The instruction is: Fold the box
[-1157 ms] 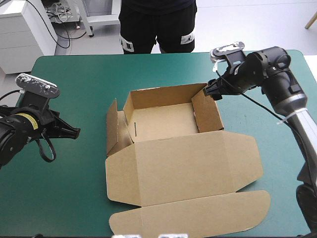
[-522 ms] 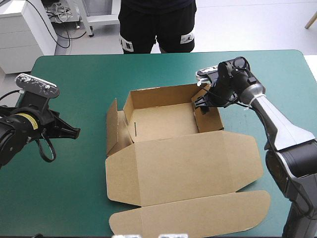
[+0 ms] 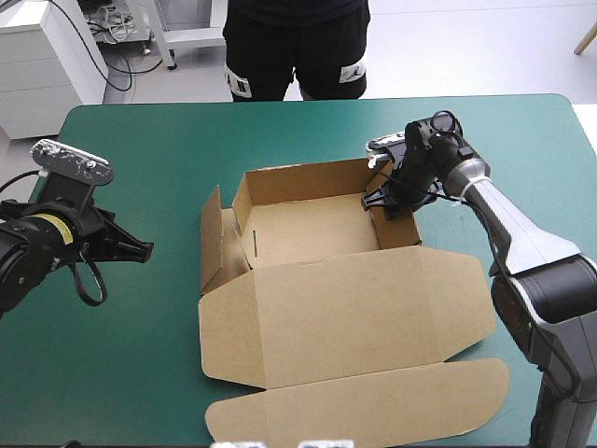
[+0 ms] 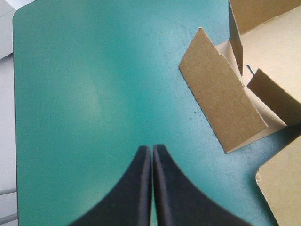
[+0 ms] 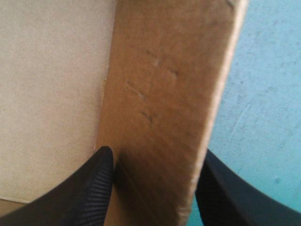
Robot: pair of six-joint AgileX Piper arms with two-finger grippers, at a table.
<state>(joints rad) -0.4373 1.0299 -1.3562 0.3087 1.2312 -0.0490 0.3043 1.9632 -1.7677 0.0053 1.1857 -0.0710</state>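
Note:
The lid [image 3: 359,314] is joined to the tray along a crease [image 3: 336,259], so the lid will follow behind the tray when I pick the tray up by its side.
The brown box [image 3: 326,299] lies mid-table as an open tray with its lid flat toward the near edge. The tray's right wall [image 3: 399,222] stands upright, and my right gripper [image 3: 385,199] is open over its far end. One finger is inside the tray and one outside. In the right wrist view the wall [image 5: 164,94] fills the gap of that gripper [image 5: 155,157], the inner fingertip [image 5: 101,162] touching it. The left side flap [image 3: 213,238] leans outward. My left gripper [image 3: 143,250] is shut and empty, left of the box; its own view shows the gripper [image 4: 152,149] pointing at bare table cover, with that flap [image 4: 221,103] off to the right.
The lid's rounded tuck flap [image 3: 373,406] reaches almost to the table's near edge. The teal-green cover [image 3: 140,140] stretches between my left gripper and the box. My right arm runs along the table's right side.
My right gripper has moved from outside the tray's far right corner inward and down, and now straddles the right wall. The left arm has hardly moved.

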